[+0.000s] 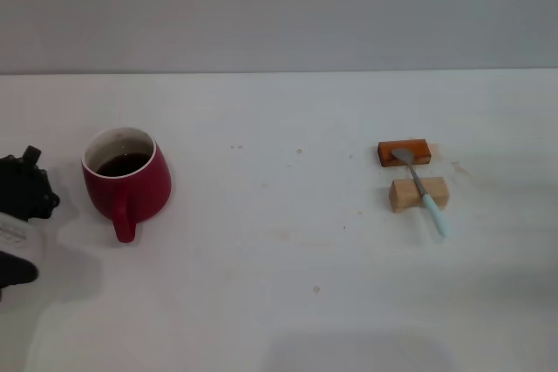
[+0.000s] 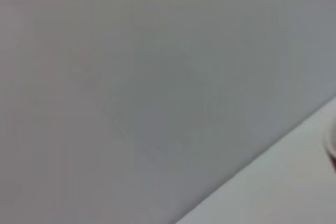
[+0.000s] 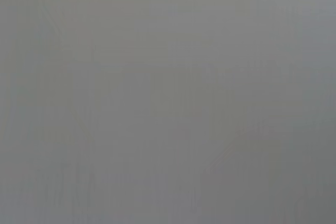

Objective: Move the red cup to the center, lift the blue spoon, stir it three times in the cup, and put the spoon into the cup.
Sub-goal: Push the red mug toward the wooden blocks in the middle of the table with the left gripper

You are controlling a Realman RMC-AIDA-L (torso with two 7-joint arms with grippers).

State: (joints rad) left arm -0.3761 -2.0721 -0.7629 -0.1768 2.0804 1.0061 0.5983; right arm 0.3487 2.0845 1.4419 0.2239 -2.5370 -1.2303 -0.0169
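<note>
My left gripper should keep moving across to reach the red cup (image 1: 128,179), which stands between it and the clear center (image 1: 275,179), and then push it until the cup stands there.
The red cup (image 1: 127,179) stands at the left of the white table (image 1: 279,285), with dark liquid inside and its handle towards me. A sliver of it shows at the edge of the left wrist view (image 2: 332,148). My left gripper (image 1: 35,191) is at the far left edge, just left of the cup and apart from it. The blue spoon (image 1: 422,188) lies at the right. Its metal bowl rests on an orange-brown block (image 1: 404,152) and its neck on a light wooden block (image 1: 418,194). Its pale blue handle points towards me. My right gripper is out of view.
A grey wall (image 1: 279,6) rises behind the table's far edge. The right wrist view shows only plain grey. Bare table lies between the cup and the blocks.
</note>
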